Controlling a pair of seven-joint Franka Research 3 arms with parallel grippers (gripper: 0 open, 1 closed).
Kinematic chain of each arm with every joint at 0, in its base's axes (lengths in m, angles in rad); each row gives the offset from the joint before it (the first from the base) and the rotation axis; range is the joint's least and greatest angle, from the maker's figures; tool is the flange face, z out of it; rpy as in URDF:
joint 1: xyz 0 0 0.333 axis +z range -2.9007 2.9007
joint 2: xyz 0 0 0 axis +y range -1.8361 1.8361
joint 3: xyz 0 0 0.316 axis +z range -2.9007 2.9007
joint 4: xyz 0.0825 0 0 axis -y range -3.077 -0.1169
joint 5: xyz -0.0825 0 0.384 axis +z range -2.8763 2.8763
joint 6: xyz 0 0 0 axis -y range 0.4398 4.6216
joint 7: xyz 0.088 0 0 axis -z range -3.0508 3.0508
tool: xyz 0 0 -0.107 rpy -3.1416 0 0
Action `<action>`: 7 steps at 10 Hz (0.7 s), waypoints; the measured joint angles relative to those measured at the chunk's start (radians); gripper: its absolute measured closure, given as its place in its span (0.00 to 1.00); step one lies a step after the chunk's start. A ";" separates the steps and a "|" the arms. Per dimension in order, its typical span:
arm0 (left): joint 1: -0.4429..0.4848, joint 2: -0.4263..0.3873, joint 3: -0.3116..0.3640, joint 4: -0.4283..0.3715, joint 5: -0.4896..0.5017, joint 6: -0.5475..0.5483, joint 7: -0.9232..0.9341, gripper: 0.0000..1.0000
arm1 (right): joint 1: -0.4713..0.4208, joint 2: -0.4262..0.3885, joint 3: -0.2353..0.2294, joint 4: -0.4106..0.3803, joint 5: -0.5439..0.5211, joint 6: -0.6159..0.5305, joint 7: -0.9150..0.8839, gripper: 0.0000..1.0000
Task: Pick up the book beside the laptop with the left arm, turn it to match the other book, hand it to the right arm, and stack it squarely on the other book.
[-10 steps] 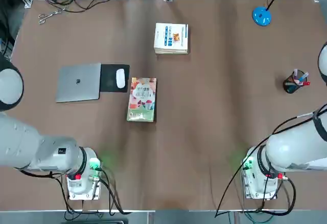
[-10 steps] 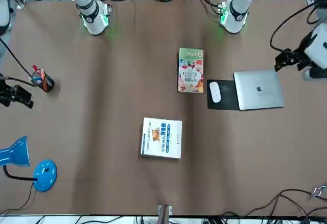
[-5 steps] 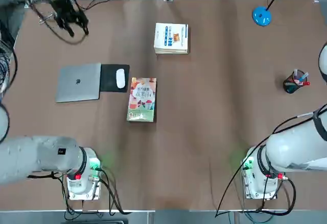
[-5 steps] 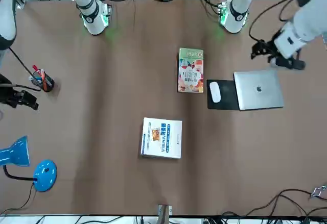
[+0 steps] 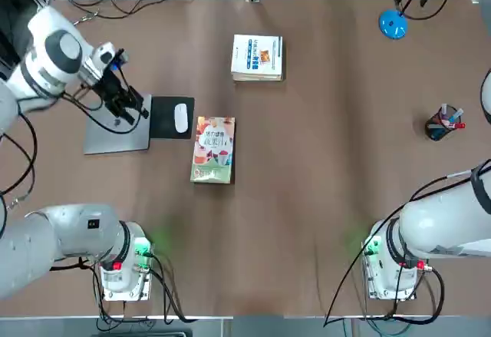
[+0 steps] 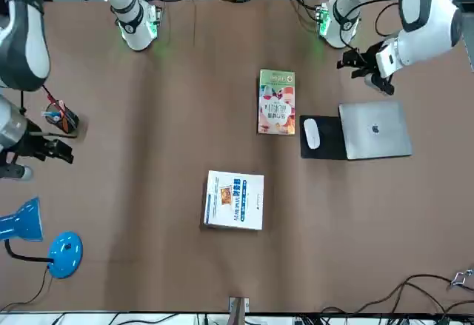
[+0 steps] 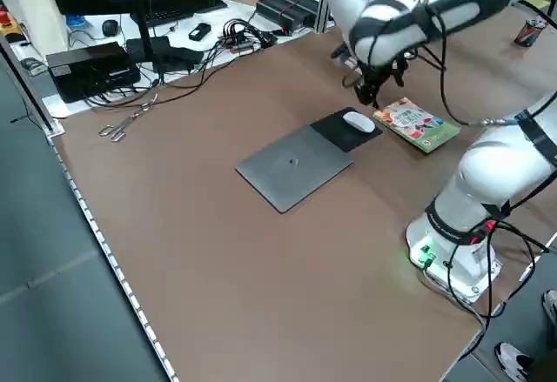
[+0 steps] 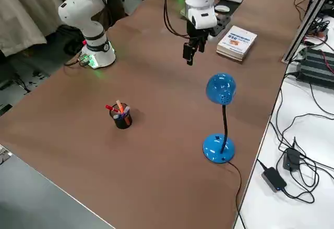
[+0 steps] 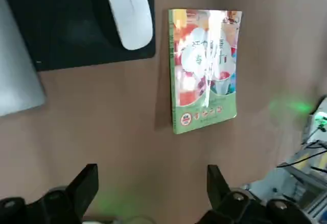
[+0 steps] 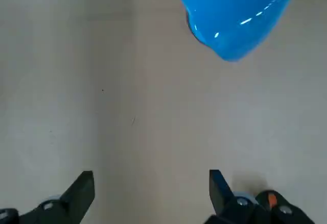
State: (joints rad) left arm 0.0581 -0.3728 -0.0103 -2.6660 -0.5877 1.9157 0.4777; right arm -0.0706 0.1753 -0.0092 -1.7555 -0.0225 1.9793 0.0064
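Observation:
The book (image 6: 276, 103) is lying flat with straight edges (image 6: 294, 104), so I expect it to stay flat and shut when I carry it by its green end.
The book (image 5: 213, 149), orange-pink with a green end, lies flat next to the mouse pad; it also shows in the left wrist view (image 9: 204, 68). The silver laptop (image 5: 103, 137) lies left of the pad. My left gripper (image 5: 124, 104) hovers open over the laptop's right edge, short of the book, its fingers (image 9: 84, 188) wide apart and empty. The other book (image 5: 257, 57), white with blue stripes, rests farther back near the table's middle. My right gripper (image 8: 190, 51) hangs open and empty high over the table's back right, close to the lamp head.
A black mouse pad (image 5: 163, 110) with a white mouse (image 5: 181, 118) sits between laptop and book. A blue desk lamp (image 8: 222, 91) and a pen cup (image 5: 443, 123) stand on the right side. Scissors (image 7: 122, 125) and cables lie at the back left edge.
My left gripper has swung from high over the table's left side down over the laptop, toward the book. The right gripper has moved in near the lamp. Both books have stayed put.

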 joint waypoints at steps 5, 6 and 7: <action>-0.049 0.246 -0.251 -0.095 -0.516 0.360 0.234 0.06 | 0.024 -0.004 0.010 -0.171 0.001 0.163 0.000 0.00; -0.055 0.318 -0.317 -0.091 -0.618 0.408 0.302 0.06 | 0.025 -0.005 0.010 -0.185 0.000 0.177 0.000 0.00; -0.057 0.370 -0.327 -0.089 -0.654 0.419 0.352 0.07 | 0.025 -0.005 0.010 -0.189 0.000 0.185 0.000 0.00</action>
State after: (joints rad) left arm 0.0012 -0.0025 -0.3376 -2.7547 -1.2414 2.3351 0.8297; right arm -0.0458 0.1702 0.0008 -1.9448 -0.0220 2.1640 0.0064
